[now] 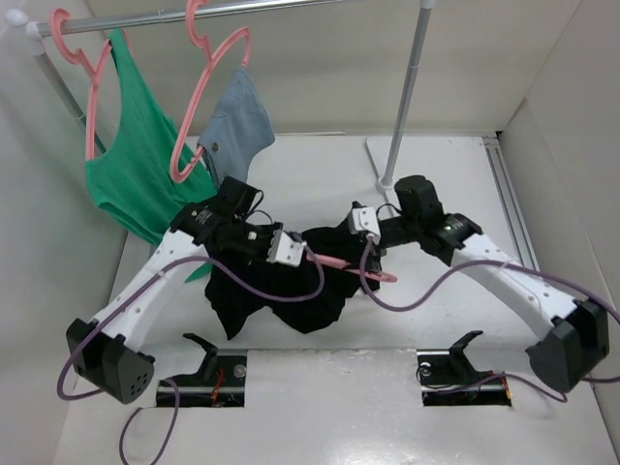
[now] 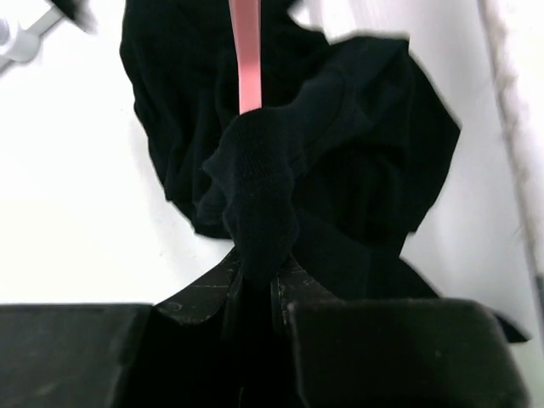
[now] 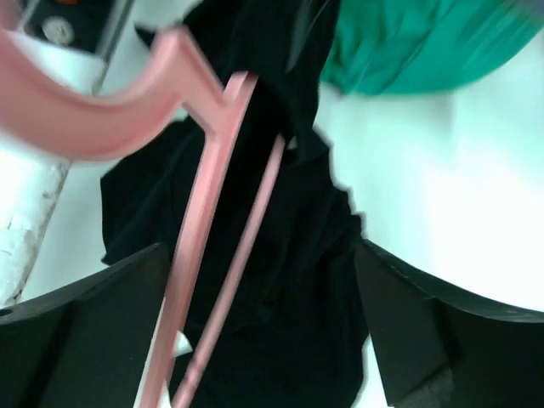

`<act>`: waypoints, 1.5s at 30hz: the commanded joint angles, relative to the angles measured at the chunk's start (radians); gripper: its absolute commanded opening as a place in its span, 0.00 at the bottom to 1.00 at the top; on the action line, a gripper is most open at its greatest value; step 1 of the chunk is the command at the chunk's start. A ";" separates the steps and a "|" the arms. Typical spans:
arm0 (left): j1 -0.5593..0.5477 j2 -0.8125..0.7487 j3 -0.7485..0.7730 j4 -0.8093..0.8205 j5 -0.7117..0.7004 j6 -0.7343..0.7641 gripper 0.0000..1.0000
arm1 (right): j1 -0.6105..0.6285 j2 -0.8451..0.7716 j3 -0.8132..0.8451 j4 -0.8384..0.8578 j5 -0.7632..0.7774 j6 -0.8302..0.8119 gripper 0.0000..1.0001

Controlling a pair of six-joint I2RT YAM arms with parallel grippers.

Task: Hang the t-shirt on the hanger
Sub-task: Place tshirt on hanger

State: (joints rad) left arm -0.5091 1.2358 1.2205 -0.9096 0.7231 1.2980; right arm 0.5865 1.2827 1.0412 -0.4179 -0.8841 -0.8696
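The black t-shirt is held in my left gripper [image 1: 267,255], so its loose cloth [image 1: 332,240] will stretch out into a tight piece when my right gripper pulls it.
The black t-shirt [image 1: 281,295] lies crumpled on the white table between the two arms. My left gripper [image 1: 295,254] is shut on a raised fold of the t-shirt [image 2: 255,195]. The pink hanger [image 1: 349,264] lies across the shirt, with one end sticking out at the right. In the left wrist view a hanger bar [image 2: 246,68] runs away from the pinched fold. My right gripper [image 1: 369,254] hovers over the hanger and the shirt. Its jaws [image 3: 259,251] stand wide open, and the hanger's bars [image 3: 204,221] pass close to the left finger, with black cloth [image 3: 297,280] beneath.
A rail at the back carries a green tank top [image 1: 136,155] and a blue-grey garment [image 1: 237,121], each on its own pink hanger. The rack's upright pole [image 1: 407,97] stands on a base at back centre-right. White walls close in both sides. Two black mounts sit at the near edge.
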 commanded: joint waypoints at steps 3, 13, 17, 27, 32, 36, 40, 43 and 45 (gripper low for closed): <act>0.003 -0.119 -0.133 -0.015 -0.053 0.283 0.00 | -0.039 -0.166 0.046 0.086 -0.137 0.069 0.99; 0.003 -0.300 -0.321 -0.026 -0.073 0.498 0.00 | 0.053 0.055 -0.035 0.315 0.333 0.440 0.95; 0.003 -0.371 -0.380 -0.015 -0.073 0.511 0.00 | 0.150 0.200 -0.017 0.315 0.343 0.462 0.94; 0.003 -0.392 -0.394 0.041 -0.053 0.394 0.00 | 0.205 0.463 0.032 0.315 0.363 0.529 0.57; 0.003 -0.432 -0.385 0.103 -0.034 0.270 0.00 | 0.148 0.504 0.030 0.306 0.387 0.613 0.00; 0.003 -0.441 -0.362 0.254 -0.047 -0.004 0.00 | -0.058 0.402 -0.061 0.306 0.407 0.707 0.00; 0.036 -0.441 -0.352 0.380 -0.047 -0.195 0.00 | -0.309 0.272 -0.226 0.366 0.395 0.825 0.00; 0.075 -0.432 -0.352 0.488 -0.060 -0.336 0.00 | -0.442 0.207 -0.268 0.375 0.381 0.848 0.00; 0.092 -0.421 -0.352 0.540 -0.095 -0.400 0.00 | -0.487 0.196 -0.277 0.366 0.358 0.848 0.00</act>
State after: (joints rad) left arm -0.4648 0.8505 0.8288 -0.4747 0.6548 1.0866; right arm 0.2199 1.4757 0.8021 -0.0589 -0.7029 -0.0395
